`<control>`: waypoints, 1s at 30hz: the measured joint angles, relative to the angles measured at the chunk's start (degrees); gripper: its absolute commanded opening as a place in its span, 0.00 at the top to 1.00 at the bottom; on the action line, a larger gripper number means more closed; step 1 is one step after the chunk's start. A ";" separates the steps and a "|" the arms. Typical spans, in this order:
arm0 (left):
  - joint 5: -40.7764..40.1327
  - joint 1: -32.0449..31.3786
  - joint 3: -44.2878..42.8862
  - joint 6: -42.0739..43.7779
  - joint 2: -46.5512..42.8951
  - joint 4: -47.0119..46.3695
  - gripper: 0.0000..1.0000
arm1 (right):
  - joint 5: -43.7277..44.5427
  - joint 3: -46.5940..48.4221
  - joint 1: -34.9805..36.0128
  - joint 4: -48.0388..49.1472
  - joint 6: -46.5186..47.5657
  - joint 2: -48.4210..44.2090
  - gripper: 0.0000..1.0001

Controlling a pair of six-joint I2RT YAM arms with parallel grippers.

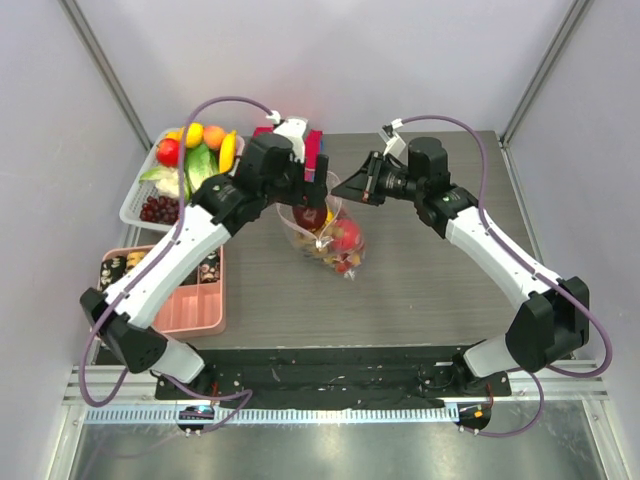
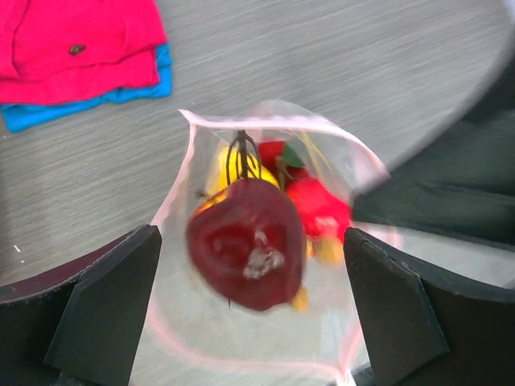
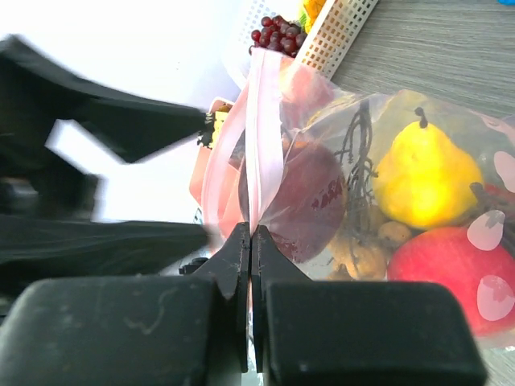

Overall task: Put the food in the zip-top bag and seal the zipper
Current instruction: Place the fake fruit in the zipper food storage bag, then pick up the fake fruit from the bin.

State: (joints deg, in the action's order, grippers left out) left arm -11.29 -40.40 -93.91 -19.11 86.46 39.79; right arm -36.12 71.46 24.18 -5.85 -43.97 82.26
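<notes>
The dark red fruit [image 1: 310, 216] is inside the bag, clear of the robot's fingers, so the left gripper should go on to the basket's red fruit [image 1: 168, 152] before it closes there.
The zip-top bag [image 1: 325, 235] stands with its mouth upward at mid-table, holding food: a yellow pear [image 3: 426, 177], a red apple [image 3: 442, 269] and other pieces. My left gripper [image 2: 251, 241] hangs open right over the mouth. A dark red fruit [image 2: 245, 253] shows blurred between its fingers [image 2: 113, 297], touching neither, inside the bag's rim. My right gripper [image 3: 250, 237] is shut on the pale-pink zipper [image 3: 261, 137] at the bag's right edge and holds it up. In the top view the left gripper [image 1: 305, 195] and right gripper [image 1: 352, 188] flank the bag's mouth.
A white basket [image 1: 140, 195] at the back left holds more fruit, with dark grapes [image 3: 278, 32] among it. A pink tray [image 1: 190, 300] lies in front of it. Folded red cloth [image 2: 76, 40] over blue cloth [image 2: 80, 104] lies behind the bag.
</notes>
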 measured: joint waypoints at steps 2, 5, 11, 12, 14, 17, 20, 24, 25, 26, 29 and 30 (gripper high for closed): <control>2.29 1.31 -1.97 0.00 -1.97 1.90 0.00 | 0.00 0.00 -0.17 0.09 -0.07 0.00 0.99; 6.95 7.02 -6.38 0.15 -3.28 3.34 0.00 | 0.02 0.00 -0.66 0.22 -0.17 0.00 0.99; 12.92 26.34 -8.55 4.92 -4.07 3.21 0.00 | 0.04 0.00 -1.07 0.22 -0.15 0.00 0.99; 13.03 28.96 -8.57 6.19 -3.58 3.10 0.00 | 0.02 0.00 -1.07 0.22 -0.15 0.00 0.99; 13.25 33.88 -8.96 8.09 -1.51 2.84 0.00 | 0.02 0.00 -1.07 0.24 -0.17 0.00 0.99; 14.62 39.78 -10.95 9.88 4.11 0.96 0.02 | 0.00 0.00 -1.07 0.22 -0.17 0.00 0.99; 16.11 44.63 -13.35 11.52 11.17 -1.88 0.03 | 0.00 0.00 -1.07 0.24 -0.15 0.00 0.99; 17.40 48.98 -17.97 15.54 21.90 -4.90 0.03 | 0.00 0.00 -1.07 0.24 -0.02 0.00 0.99; 17.77 49.68 -18.51 17.42 23.96 -5.75 0.02 | 0.00 0.00 -1.07 0.24 0.02 0.02 0.99; 17.99 50.03 -18.60 19.04 25.35 -6.54 0.02 | 0.00 0.00 -1.07 0.24 0.04 0.02 0.99; 18.14 50.31 -18.58 27.36 28.89 -8.50 0.02 | -0.02 0.00 -1.07 0.26 0.04 0.13 0.99; 18.25 50.23 -18.58 29.99 29.59 -9.18 0.02 | -0.02 -0.02 -1.07 0.26 0.07 0.17 0.99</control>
State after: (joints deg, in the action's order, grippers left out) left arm 6.96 9.82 -112.49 10.87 116.05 30.61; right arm -36.14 71.44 23.11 -5.58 -43.90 82.43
